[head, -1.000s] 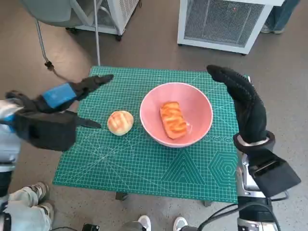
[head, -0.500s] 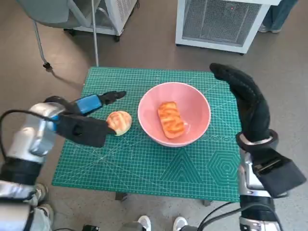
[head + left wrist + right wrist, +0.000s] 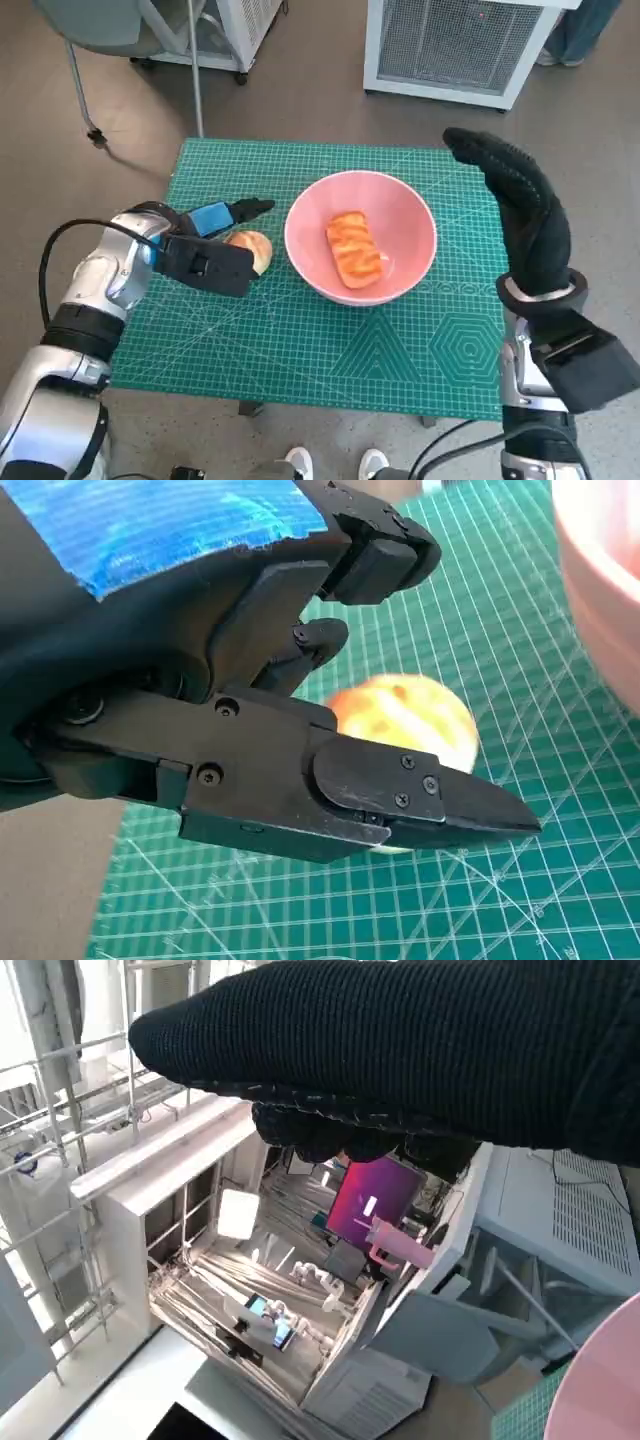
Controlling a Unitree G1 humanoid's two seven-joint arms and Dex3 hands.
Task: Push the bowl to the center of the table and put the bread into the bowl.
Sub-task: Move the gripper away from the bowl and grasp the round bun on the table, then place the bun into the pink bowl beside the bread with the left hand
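The bread roll point(image 3: 354, 249) lies flat across the middle of the pink bowl. The round bun point(image 3: 254, 250) will therefore stay sitting on top when I put it in.
A pink bowl point(image 3: 408, 268) stands near the middle of the green mat, with a glazed bread roll point(image 3: 355, 248) lying in it. A round bun point(image 3: 256, 247) lies on the mat just left of the bowl. My left hand point(image 3: 203, 257) is low over the bun's left side and hides part of it. In the left wrist view the black fingers point(image 3: 420, 790) stand apart on either side of the bun point(image 3: 400, 708) without closing on it. My right hand point(image 3: 522, 215) is raised beside the bowl's right side, its glove point(image 3: 420, 1050) stretched out and holding nothing. The bowl's rim point(image 3: 612, 1380) shows under it.
The green cutting mat point(image 3: 300, 340) covers the small table. Beyond the table's far edge stand a white grilled cabinet point(image 3: 460, 45), another white unit point(image 3: 240, 28) and a chair's leg point(image 3: 88, 100). A person's shoes point(image 3: 300, 462) show at the near edge.
My left hand has dropped from a raised spot at the table's left and moved right onto the bun. The right hand, bowl and roll have hardly moved.
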